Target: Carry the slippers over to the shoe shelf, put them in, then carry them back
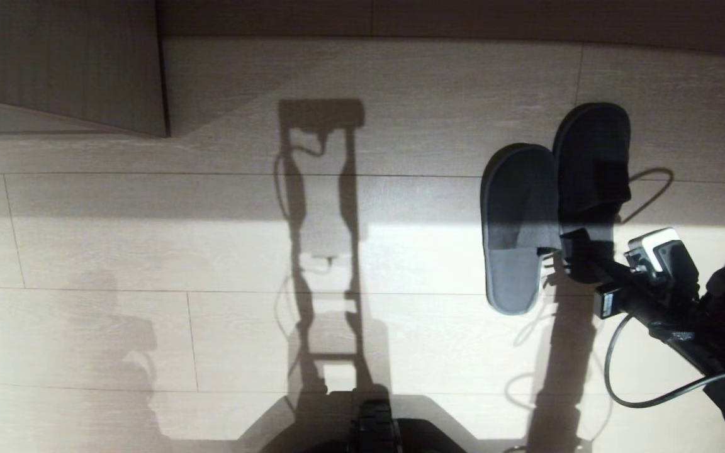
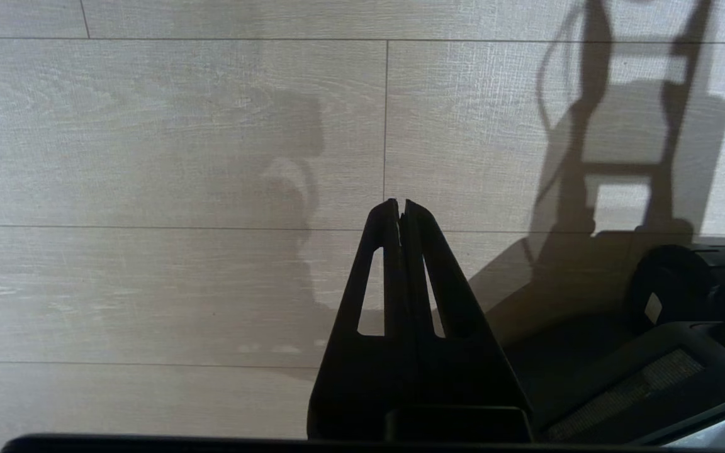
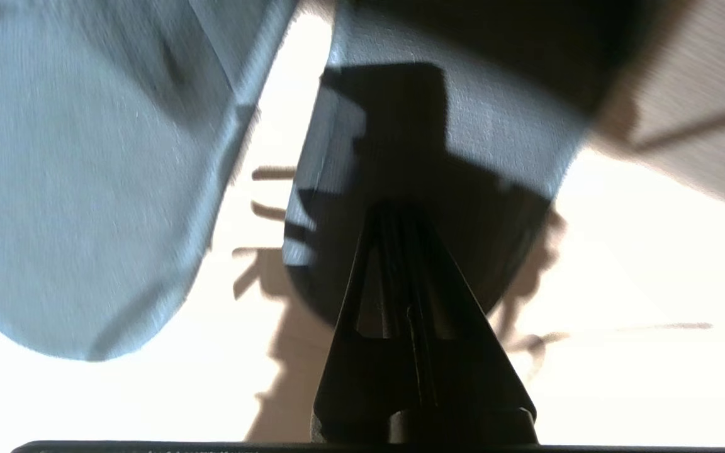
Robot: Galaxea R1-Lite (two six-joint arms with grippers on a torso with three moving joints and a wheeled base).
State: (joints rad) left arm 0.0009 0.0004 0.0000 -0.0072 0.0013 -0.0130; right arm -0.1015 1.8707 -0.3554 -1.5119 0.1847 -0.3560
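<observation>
The slipper under the robot's right gripper juts past the other slipper's toe, so the robot should press down on its insole and pull the slipper back until both heels line up.
The two dark slate-blue slippers lie side by side on the pale floor at the right of the head view, toes pointing away from me. The left slipper sits a little nearer than the right slipper. My right gripper is shut, its tips over the heel end of the right slipper's insole, with nothing seen between the fingers. My left gripper is shut and parked over bare floor beside the base. I cannot tell whether the shoe shelf is in view.
A wood-grain board unit with a sharp corner fills the far left, and a dark baseboard runs along the far side. My base is at the near edge. A cable loops under the right arm.
</observation>
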